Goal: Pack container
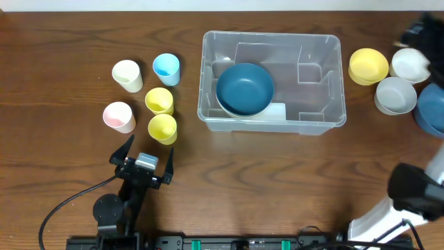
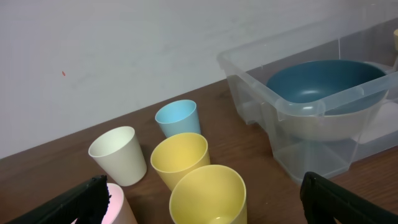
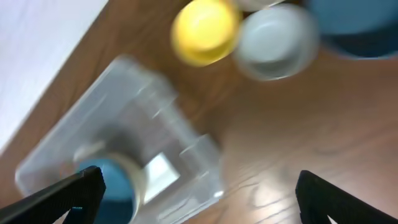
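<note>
My right gripper is moving to the blue bowl's near rim [image 1: 434, 133], which stands clear of the grey bowl. It should keep going until its open fingers are on both sides of that rim.
The clear plastic container [image 1: 272, 35] stands mid-table. Its left half holds a dark blue bowl [image 1: 244, 88] nested in a paler bowl. My left gripper [image 1: 143, 158] is open and empty, just in front of the near yellow cup [image 1: 162, 128]. In the left wrist view the open fingers [image 2: 205, 194] flank that yellow cup [image 2: 208, 196], and the container [image 2: 261, 68] with the blue bowl [image 2: 323, 81] is at the right. My right gripper [image 3: 199, 193] is open and empty, high over the table; its blurred view shows the container [image 3: 124, 106] below.
Left of the container stand a second yellow cup [image 1: 159, 101], a pink cup [image 1: 118, 116], a cream cup [image 1: 127, 75] and a light blue cup [image 1: 166, 68]. To the right are yellow [image 1: 368, 66], white [image 1: 409, 64], grey [image 1: 395, 95] and blue [image 1: 431, 110] bowls.
</note>
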Action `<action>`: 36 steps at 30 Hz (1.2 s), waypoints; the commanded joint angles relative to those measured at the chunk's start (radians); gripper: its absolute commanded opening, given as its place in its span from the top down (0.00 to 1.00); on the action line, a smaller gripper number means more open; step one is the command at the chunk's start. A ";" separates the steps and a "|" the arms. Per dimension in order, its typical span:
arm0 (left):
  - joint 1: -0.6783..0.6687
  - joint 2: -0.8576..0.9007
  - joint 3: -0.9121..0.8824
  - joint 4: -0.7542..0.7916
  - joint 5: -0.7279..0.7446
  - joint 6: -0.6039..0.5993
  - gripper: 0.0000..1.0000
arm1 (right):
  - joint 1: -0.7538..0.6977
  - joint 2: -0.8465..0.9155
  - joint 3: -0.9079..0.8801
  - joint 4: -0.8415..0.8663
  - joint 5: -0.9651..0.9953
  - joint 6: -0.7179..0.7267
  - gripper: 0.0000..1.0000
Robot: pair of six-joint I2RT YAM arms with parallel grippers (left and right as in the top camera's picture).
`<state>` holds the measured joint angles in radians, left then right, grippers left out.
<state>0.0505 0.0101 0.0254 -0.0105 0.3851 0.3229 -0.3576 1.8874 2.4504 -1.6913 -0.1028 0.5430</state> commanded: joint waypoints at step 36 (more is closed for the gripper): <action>0.005 -0.006 -0.021 -0.031 0.006 0.016 0.02 | -0.462 -0.036 -0.906 0.711 0.151 0.204 0.01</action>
<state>0.0505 0.0105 0.0254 -0.0105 0.3855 0.3229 -0.8112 1.8503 1.5890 -1.0271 0.0277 0.7250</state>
